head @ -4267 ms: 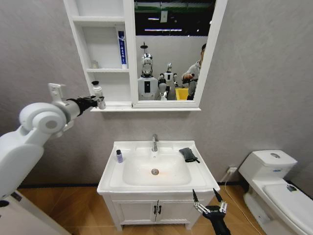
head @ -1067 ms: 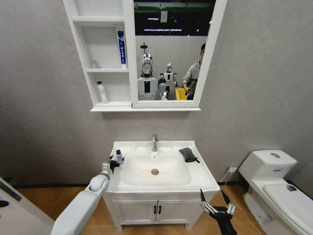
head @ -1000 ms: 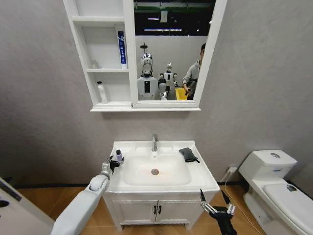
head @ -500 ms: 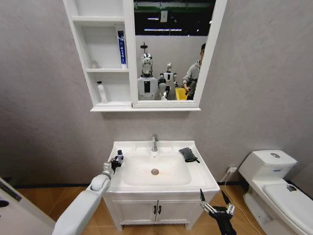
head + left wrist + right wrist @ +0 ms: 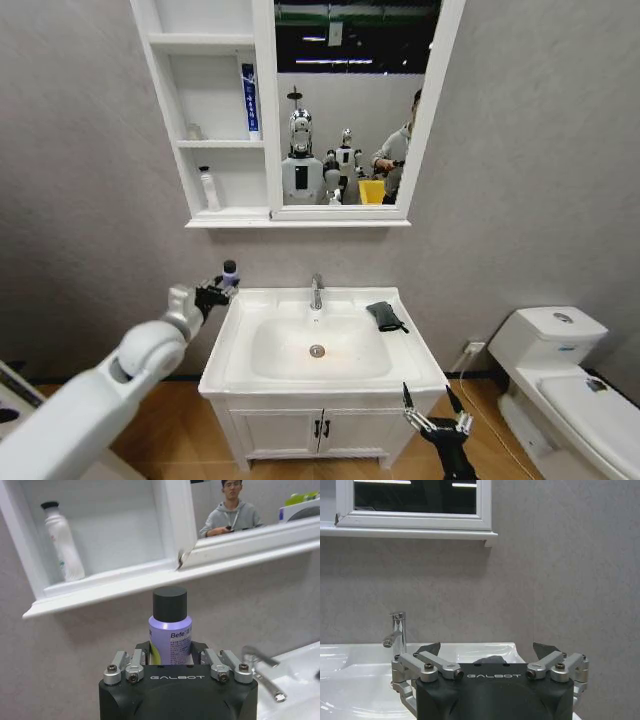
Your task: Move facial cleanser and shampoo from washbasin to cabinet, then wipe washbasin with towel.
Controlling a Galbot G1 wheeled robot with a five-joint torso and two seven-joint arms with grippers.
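My right gripper will have the dark towel (image 5: 386, 316) still bunched under it when I wipe the washbasin, because the towel is doubled into a small, thick bundle.
My left gripper (image 5: 217, 290) is shut on the shampoo (image 5: 229, 270), a small lilac bottle with a black cap, and holds it upright in the air just off the washbasin's (image 5: 300, 386) back left corner. In the left wrist view the shampoo (image 5: 170, 630) stands between the fingers, below the cabinet (image 5: 100, 587). The facial cleanser (image 5: 208, 188), a white bottle, stands on the cabinet's (image 5: 215, 100) lowest shelf. The dark towel (image 5: 385, 316) lies on the basin's right rim. My right gripper (image 5: 432, 410) hangs open low in front of the basin.
A chrome tap (image 5: 316, 290) stands at the back of the basin. A blue box (image 5: 248, 95) is on the cabinet's middle shelf. The two-door vanity (image 5: 320, 428) sits under the basin and a white toilet (image 5: 560, 370) stands to the right.
My left gripper has lifted the shampoo off the basin's left rim, up and to the left, with the arm swinging up. The right gripper has barely moved.
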